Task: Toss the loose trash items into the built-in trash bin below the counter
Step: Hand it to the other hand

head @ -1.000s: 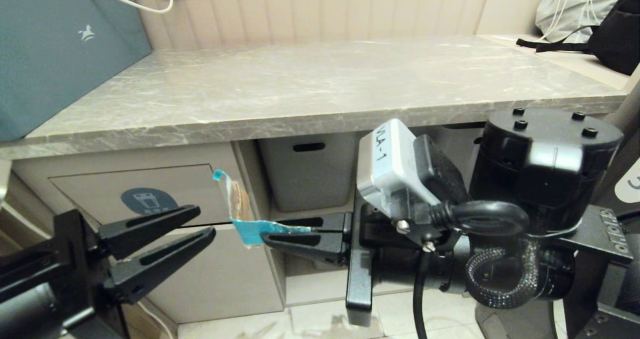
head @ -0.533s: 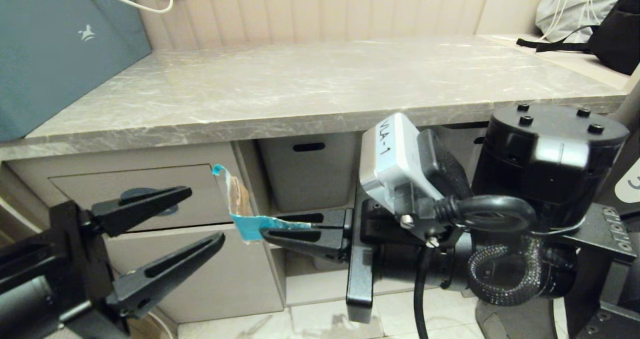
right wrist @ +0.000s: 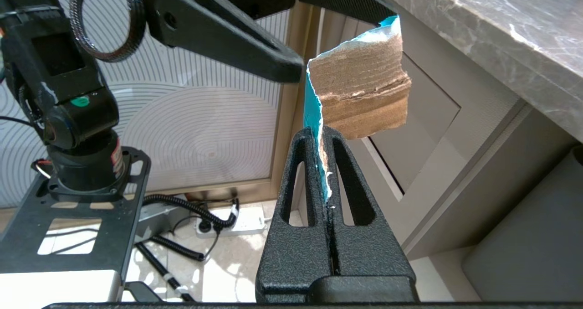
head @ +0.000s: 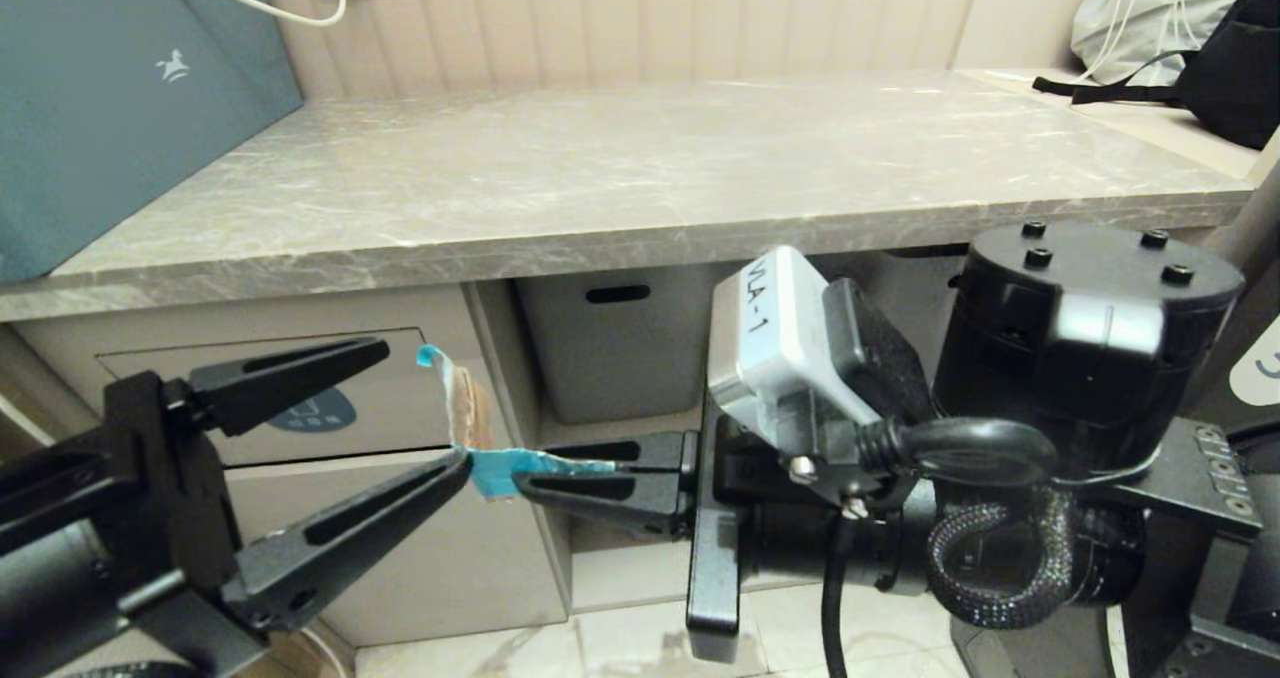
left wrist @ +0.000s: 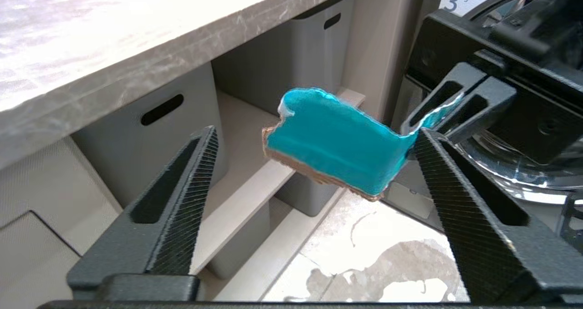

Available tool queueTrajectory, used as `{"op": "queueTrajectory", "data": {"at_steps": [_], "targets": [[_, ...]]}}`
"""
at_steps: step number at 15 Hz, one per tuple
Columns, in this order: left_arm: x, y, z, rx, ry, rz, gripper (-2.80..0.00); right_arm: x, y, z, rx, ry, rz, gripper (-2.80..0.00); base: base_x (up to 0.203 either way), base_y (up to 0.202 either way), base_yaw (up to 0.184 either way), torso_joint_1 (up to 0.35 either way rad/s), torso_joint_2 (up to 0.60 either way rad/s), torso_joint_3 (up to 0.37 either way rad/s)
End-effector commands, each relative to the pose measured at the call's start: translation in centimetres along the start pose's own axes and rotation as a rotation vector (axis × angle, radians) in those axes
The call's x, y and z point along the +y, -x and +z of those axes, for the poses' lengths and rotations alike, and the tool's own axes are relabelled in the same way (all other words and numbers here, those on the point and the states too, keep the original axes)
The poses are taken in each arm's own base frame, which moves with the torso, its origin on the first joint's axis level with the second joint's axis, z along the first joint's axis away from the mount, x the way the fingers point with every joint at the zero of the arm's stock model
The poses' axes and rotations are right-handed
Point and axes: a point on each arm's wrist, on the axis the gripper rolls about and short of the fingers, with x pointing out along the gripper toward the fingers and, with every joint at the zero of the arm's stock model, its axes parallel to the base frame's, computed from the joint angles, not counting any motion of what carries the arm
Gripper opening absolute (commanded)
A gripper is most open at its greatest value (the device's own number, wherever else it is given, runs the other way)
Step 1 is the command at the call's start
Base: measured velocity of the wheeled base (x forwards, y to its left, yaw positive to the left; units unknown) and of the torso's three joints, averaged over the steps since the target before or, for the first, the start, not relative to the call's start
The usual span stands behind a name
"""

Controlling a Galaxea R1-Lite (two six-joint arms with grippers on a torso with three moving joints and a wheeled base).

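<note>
The scrap's turquoise side (left wrist: 334, 138) lies broadside across the left gripper's open fingers, so the robot should move its left gripper back while its right gripper lifts and turns the scrap.
A torn cardboard scrap (head: 462, 408) with a turquoise face (left wrist: 332, 140) and a brown back (right wrist: 360, 95) hangs in the air before the cabinet. My right gripper (head: 530, 480) is shut on the scrap's thin turquoise tail (right wrist: 319, 133). My left gripper (head: 425, 405) is wide open, one finger on each side of the scrap (left wrist: 314, 136), and its lower fingertip meets the scrap's turquoise edge. Behind them is the trash bin flap (head: 400, 408), its blue sticker (head: 315, 413) partly hidden by a finger. The marble counter (head: 640, 178) above is bare in the middle. The other scraps are out of view.
Grey plastic bins (head: 615, 348) with slot handles sit on shelves right of the flap. A teal box (head: 100, 108) stands on the counter's left end and a black bag (head: 1230, 68) at the far right. A power strip (right wrist: 237, 222) and cables lie on the floor.
My left gripper has risen, moved right and opened wider, so its fingers now straddle the scrap. The right gripper keeps the scrap in nearly the same spot.
</note>
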Motion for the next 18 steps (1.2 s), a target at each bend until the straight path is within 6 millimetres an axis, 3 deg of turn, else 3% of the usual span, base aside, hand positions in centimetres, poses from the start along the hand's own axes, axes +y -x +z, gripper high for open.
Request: {"op": "queueTrajectory", "data": {"at_steps": [1,5,9,12,15,18], "targets": [[0.1,-0.3,0.1,-0.002,0.015,0.001,0.0,0.1,0.1,0.2,-0.007,0.005,0.002,-2.8,0.0,0.0,0.0,0.0,0.0,0.0],[0.3,-0.3,0.9,-0.028,0.191,0.06,0.0,0.0,0.2,0.5,-0.015,0.01,-0.006,-2.8,0.0,0.0,0.0,0.0,0.0,0.0],[-0.1,1.5,-0.9,-0.009,0.465,0.171,0.0,-0.2,0.3,0.7,-0.023,0.013,-0.011,-2.8,0.0,0.0,0.0,0.0,0.0,0.0],[-0.2,2.7,-1.1,-0.041,0.628,0.196,0.0,-0.4,0.2,1.2,-0.038,0.018,-0.017,-2.8,0.0,0.0,0.0,0.0,0.0,0.0],[0.0,2.4,0.3,-0.098,0.662,0.187,0.0,-0.3,0.0,1.1,-0.037,0.014,-0.014,-2.8,0.0,0.0,0.0,0.0,0.0,0.0],[0.3,2.3,2.2,-0.178,0.834,0.16,0.0,-0.5,0.1,1.7,-0.055,-0.04,-0.018,-2.8,0.0,0.0,0.0,0.0,0.0,0.0]]}}
